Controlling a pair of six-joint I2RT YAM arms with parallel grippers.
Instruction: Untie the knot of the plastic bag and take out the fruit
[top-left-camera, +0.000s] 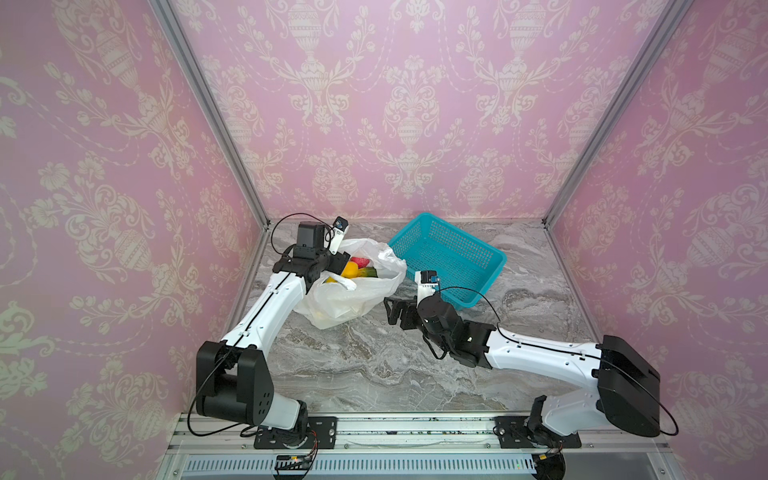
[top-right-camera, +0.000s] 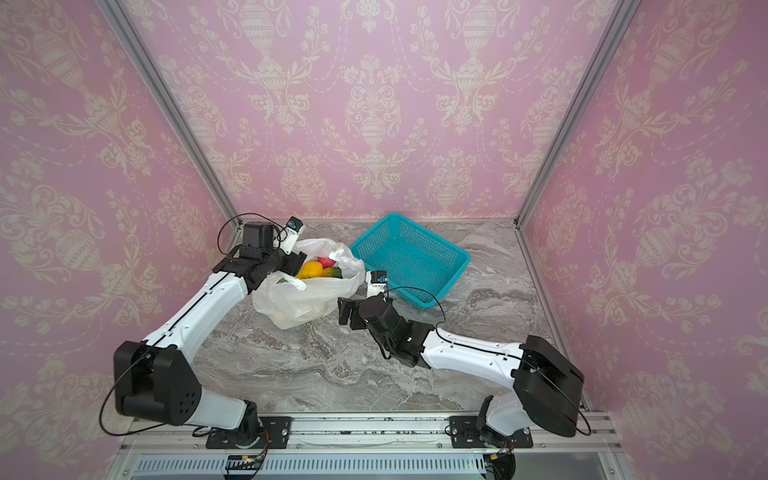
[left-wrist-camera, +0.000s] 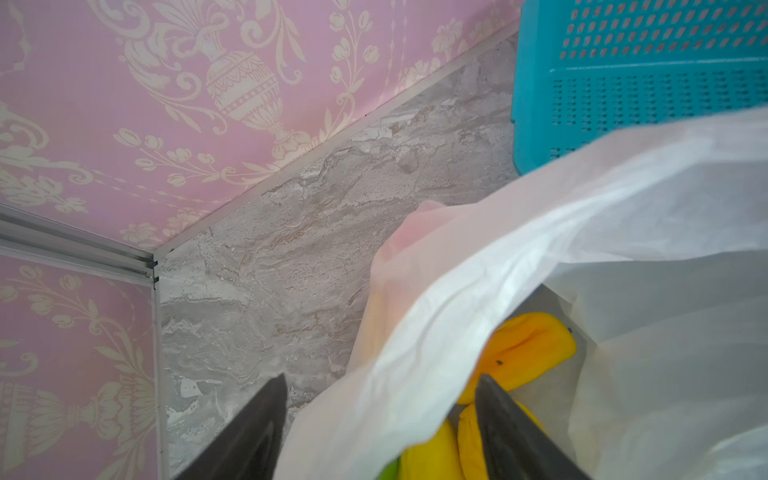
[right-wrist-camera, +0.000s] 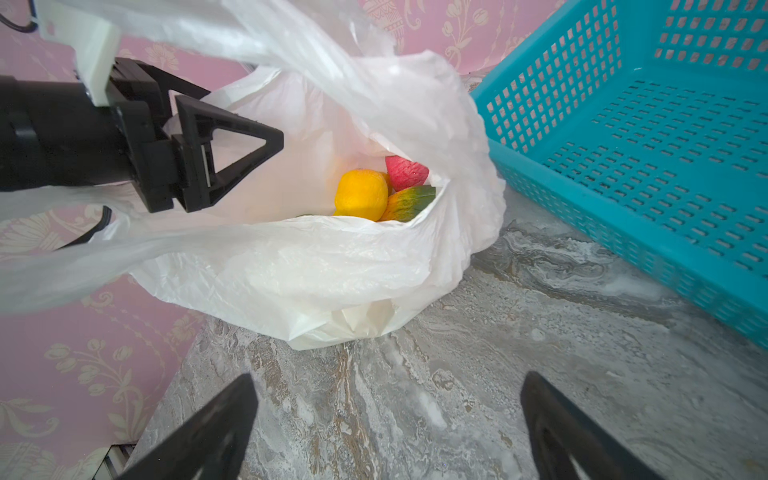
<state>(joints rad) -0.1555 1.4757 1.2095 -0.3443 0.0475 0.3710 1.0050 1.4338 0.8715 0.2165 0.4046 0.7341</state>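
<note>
Next, I grip the bag's rim (top-left-camera: 344, 281) with my left gripper and pull it nearer while my right gripper pulls the bag's opening open, because the bag's near side (top-left-camera: 334, 307) blocks the fruit.
The white plastic bag (top-left-camera: 353, 293) (top-right-camera: 307, 299) lies on the marble table with its mouth gaping; the knot is out of view. Fruit shows inside: a round yellow piece (right-wrist-camera: 360, 194), a pink-red one (right-wrist-camera: 406, 171) and a green-orange one (right-wrist-camera: 409, 202). My left gripper (top-left-camera: 338, 262) (left-wrist-camera: 381, 378) is open, its jaws astride the bag's back rim (left-wrist-camera: 415, 353), one finger outside and one inside by yellow fruit (left-wrist-camera: 528, 349). My right gripper (top-left-camera: 392, 309) (right-wrist-camera: 387, 376) is open over bare table, just right of the bag, holding nothing.
A teal mesh basket (top-left-camera: 465, 235) (right-wrist-camera: 623, 124) stands tilted at the back, right of the bag and close to my right wrist. Pink patterned walls close in the table on three sides; the left gripper works near the back left corner (left-wrist-camera: 156, 262).
</note>
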